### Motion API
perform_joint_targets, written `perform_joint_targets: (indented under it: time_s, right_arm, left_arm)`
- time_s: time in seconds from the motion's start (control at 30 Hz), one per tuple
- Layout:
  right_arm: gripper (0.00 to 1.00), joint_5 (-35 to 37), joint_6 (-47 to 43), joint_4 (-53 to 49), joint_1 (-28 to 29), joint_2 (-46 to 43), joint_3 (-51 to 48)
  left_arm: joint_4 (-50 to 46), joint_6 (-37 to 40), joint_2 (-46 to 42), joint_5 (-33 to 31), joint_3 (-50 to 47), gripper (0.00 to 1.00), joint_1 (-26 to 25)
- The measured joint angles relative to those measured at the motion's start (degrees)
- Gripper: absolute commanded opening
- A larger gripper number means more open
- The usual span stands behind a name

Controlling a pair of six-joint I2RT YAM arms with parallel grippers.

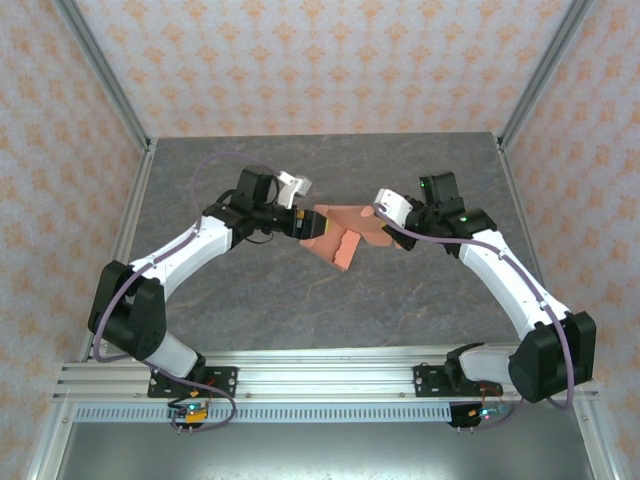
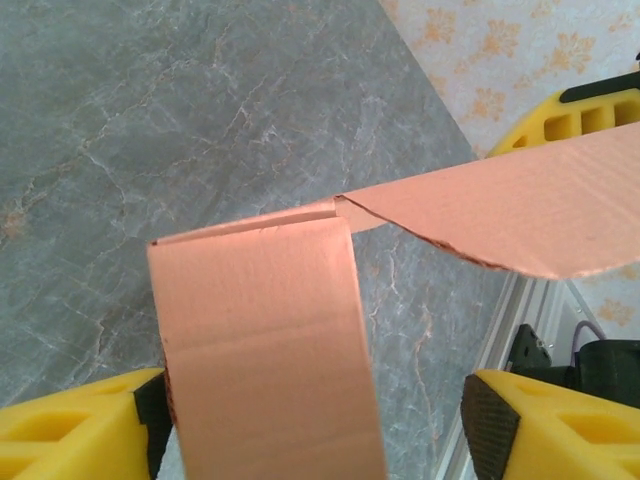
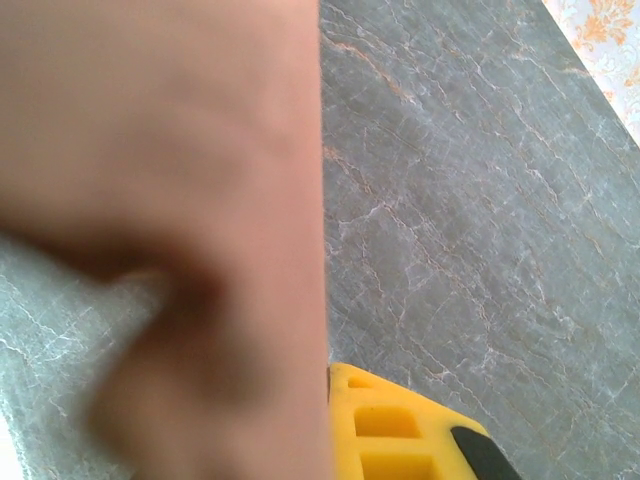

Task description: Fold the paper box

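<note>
The side flap (image 1: 348, 246) is leaning in over the paper box's bottom, so my right gripper needs to leave the lid's end, grip that flap (image 1: 344, 255) and set it upright.
The paper box (image 1: 340, 238) is a half-folded salmon-orange cardboard sheet held up between both arms over the middle of the table. My left gripper (image 1: 303, 222) is at its left end, open. In the left wrist view a flap (image 2: 260, 330) stands between the wide-apart fingers (image 2: 492, 425), against the left pad and well away from the right one, while another panel (image 2: 520, 215) stretches off to the right. My right gripper (image 1: 376, 222) holds the sheet's right end. In the right wrist view the blurred cardboard (image 3: 180, 200) presses against one yellow finger (image 3: 395, 430) and hides the other.
Grey marbled table (image 1: 300, 310) runs below, with free surface in front of and behind the box. A metal rail (image 1: 330, 372) crosses the near edge by the arm bases. Metal posts (image 1: 105, 75) and patterned walls enclose the back and sides.
</note>
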Motion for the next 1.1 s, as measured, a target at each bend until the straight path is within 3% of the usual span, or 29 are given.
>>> perform_joint_targets:
  time_s: [0.13, 0.23, 0.27, 0.33, 0.5, 0.67, 0.93, 1.0, 1.1]
  right_arm:
    - [0.00, -0.42, 0.76, -0.04, -0.02, -0.46, 0.00]
    - [0.00, -0.44, 1.25, 0.04, 0.00, -0.48, 0.00]
    - [0.08, -0.42, 1.53, 0.07, 0.00, -0.48, 0.00]
    - [0.33, -0.46, 3.28, 1.33, 0.00, -0.66, -0.28]
    - [0.48, 0.59, 12.55, 11.82, -0.02, -4.55, -4.94]
    - [0.65, 6.73, 27.69, 22.99, -0.79, -9.18, -11.17]
    - [0.68, 20.37, 49.70, 25.11, -0.92, -15.41, -14.91]
    - [0.64, 22.18, 54.55, 24.28, -0.92, -17.11, -15.82]
    - [0.48, 21.59, 60.22, 22.01, -0.94, -18.12, -17.46]
  left_arm:
    - [-0.96, 0.83, 0.37, -1.55, 0.85, 0.40, -0.24]
    - [-1.29, 0.85, 0.35, -2.69, 0.96, 0.33, -0.26]
    - [-1.27, 0.79, 0.35, -2.97, 0.96, 0.32, -0.31]
    - [-0.85, 0.20, 0.35, -3.48, 0.96, 0.32, -0.28]
    - [1.77, -3.91, 0.35, -5.38, 0.63, 0.32, -0.28]
    - [8.28, -10.75, 0.52, -7.65, -1.18, 0.32, -0.28]
    - [22.82, -23.32, 7.91, -10.38, -5.79, 0.33, -0.42]
    - [25.22, -25.88, 10.54, -11.04, -7.08, 0.34, -0.59]
    - [28.37, -28.87, 12.83, -10.95, -7.54, 0.39, -0.68]
